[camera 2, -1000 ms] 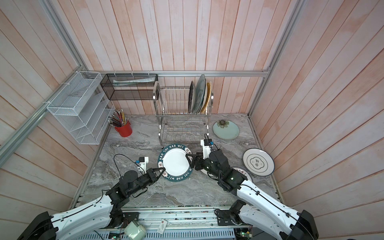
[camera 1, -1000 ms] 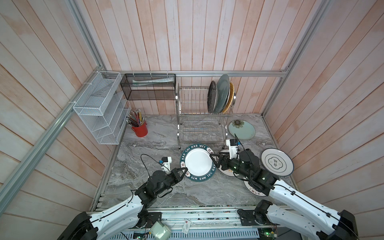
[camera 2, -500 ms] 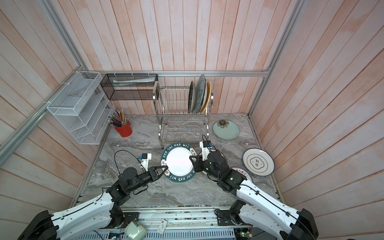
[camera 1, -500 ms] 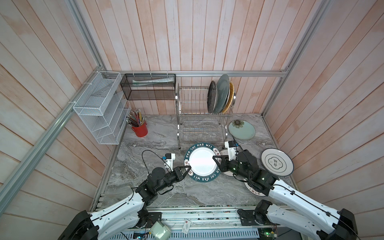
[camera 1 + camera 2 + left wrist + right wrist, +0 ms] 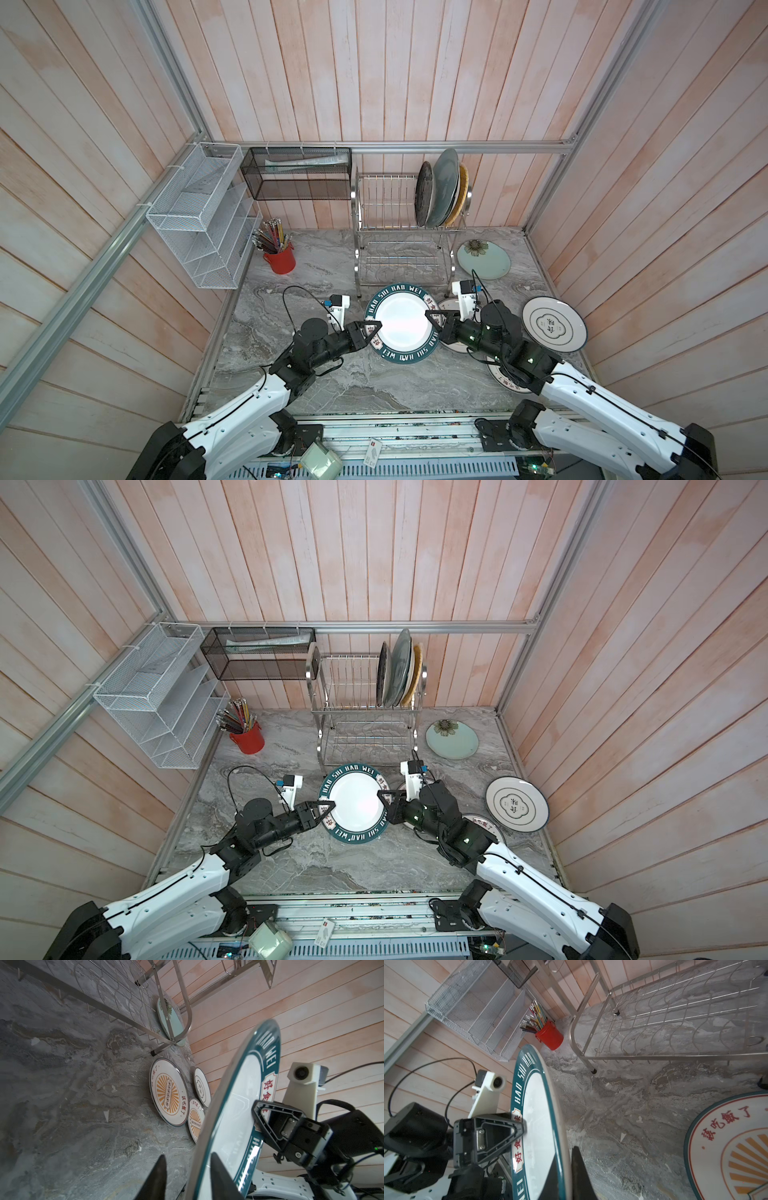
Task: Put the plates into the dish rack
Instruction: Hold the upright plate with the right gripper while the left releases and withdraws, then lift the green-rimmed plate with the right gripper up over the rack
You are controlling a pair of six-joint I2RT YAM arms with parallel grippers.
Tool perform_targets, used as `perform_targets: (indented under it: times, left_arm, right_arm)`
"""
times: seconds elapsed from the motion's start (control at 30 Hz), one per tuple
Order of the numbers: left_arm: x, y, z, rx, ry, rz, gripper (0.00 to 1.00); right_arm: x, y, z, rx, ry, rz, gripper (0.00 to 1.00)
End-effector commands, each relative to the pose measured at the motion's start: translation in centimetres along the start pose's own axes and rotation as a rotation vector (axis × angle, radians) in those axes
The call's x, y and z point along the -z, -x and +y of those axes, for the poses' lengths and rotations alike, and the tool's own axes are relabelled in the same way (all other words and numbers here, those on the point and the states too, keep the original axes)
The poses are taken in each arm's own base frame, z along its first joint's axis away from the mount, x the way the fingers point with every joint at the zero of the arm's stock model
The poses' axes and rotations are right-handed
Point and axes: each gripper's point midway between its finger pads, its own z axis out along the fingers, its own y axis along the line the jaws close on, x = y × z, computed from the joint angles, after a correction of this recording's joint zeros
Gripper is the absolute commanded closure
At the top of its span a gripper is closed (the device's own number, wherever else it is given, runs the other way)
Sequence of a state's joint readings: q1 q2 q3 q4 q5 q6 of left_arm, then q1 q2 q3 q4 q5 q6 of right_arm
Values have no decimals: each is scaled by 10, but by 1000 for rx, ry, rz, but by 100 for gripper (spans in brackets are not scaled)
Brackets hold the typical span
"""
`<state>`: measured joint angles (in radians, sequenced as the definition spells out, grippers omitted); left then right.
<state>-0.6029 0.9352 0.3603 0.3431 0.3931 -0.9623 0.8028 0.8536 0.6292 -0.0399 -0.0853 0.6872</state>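
Observation:
The plate is broadside to the upper level's slots (image 5: 404, 200) and the left gripper is astride its rim (image 5: 374, 326), so the robot's right gripper should pull the plate clear and turn it edge-on.
A white plate with a green lettered rim (image 5: 401, 328) (image 5: 353, 804) hangs tilted above the table in front of the dish rack (image 5: 399, 232) (image 5: 361, 704). My right gripper (image 5: 430, 318) (image 5: 566, 1172) is shut on its right rim. My left gripper (image 5: 374, 326) (image 5: 190, 1178) stands open astride the left rim, with one finger clear of it. Four plates (image 5: 440, 195) stand in the rack's upper tier. On the table lie a mint plate (image 5: 484, 259), a blue-ring plate (image 5: 555, 330) and two orange-sunburst plates (image 5: 168, 1093) (image 5: 195, 1120).
At the back left a red cup of pencils (image 5: 280, 257) stands below a white wire organiser (image 5: 203, 220) and a black mesh basket (image 5: 297, 178). The rack's lower tier (image 5: 675, 1022) holds nothing. Wooden walls close in three sides.
The lettered plate has moved a little right and toward the rack. My right gripper has shut on its right rim. My left gripper has opened around the left rim.

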Motion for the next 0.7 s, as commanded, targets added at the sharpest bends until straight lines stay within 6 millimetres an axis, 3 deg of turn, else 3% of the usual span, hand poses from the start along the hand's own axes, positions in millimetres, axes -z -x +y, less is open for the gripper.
perform_targets:
  times: [0.0,0.07,0.1,0.33,0.53,0.67]
  left_arm:
    - [5,15,-10,-90,12,-24,25]
    - [17,29,-12,-128,57,-87,4]
    - [24,34,-15,-149,69,-113,0]
    - [86,59,-54,-381,112,-279,0]
    - [135,66,-51,-480,225,-398,0]
    - [148,59,-49,-492,222,-416,0]
  right_arm:
    - [11,10,6,23,-16,-22,100]
    - [21,23,1,31,-71,-71,100]
    - [25,30,2,37,-85,-93,100]
    - [50,87,28,120,-114,-226,100]
    - [67,160,63,229,-177,-376,100]
    - [72,214,90,273,-226,-482,100]
